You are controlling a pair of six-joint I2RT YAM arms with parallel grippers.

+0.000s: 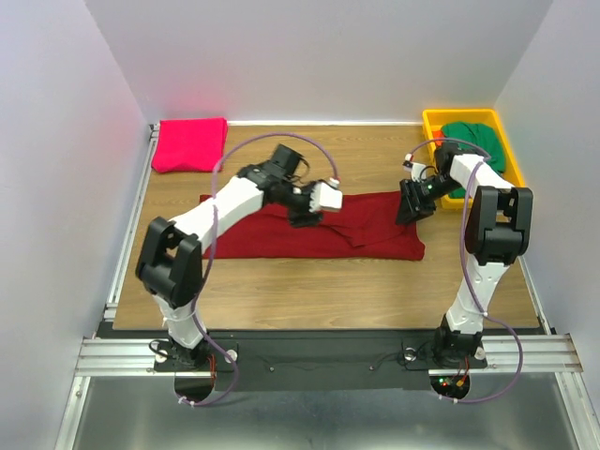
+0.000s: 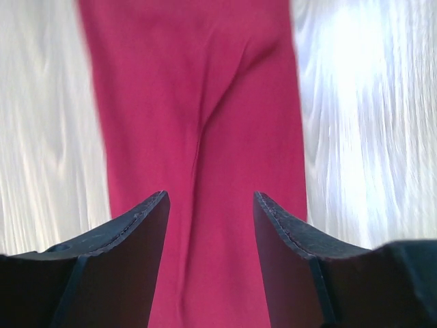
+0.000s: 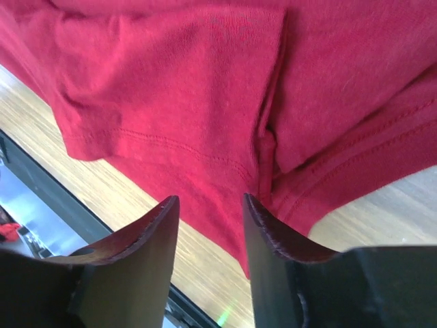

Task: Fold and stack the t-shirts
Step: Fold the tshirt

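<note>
I should use my left gripper to grab the loose flap's corner (image 1: 356,245) and pull it to the t-shirt's back edge (image 1: 354,197), because that corner slants across the maroon t-shirt toward the t-shirt's front.
A maroon t-shirt (image 1: 281,242) lies folded into a long strip across the middle of the table. My left gripper (image 1: 305,216) hovers open over its middle, with the cloth (image 2: 198,102) showing between the fingers and nothing held. Above the strip's right end, where a sleeve and hems (image 3: 171,82) overlap, my right gripper (image 1: 408,214) also stands open and empty. A bright pink t-shirt (image 1: 190,143) lies folded at the back left corner. A green t-shirt (image 1: 473,141) sits bunched in the yellow bin.
The yellow bin (image 1: 459,114) stands at the back right, just behind the right arm. The wooden table (image 1: 309,281) runs bare in front of the maroon shirt down to the black front rail. White walls close in on three sides.
</note>
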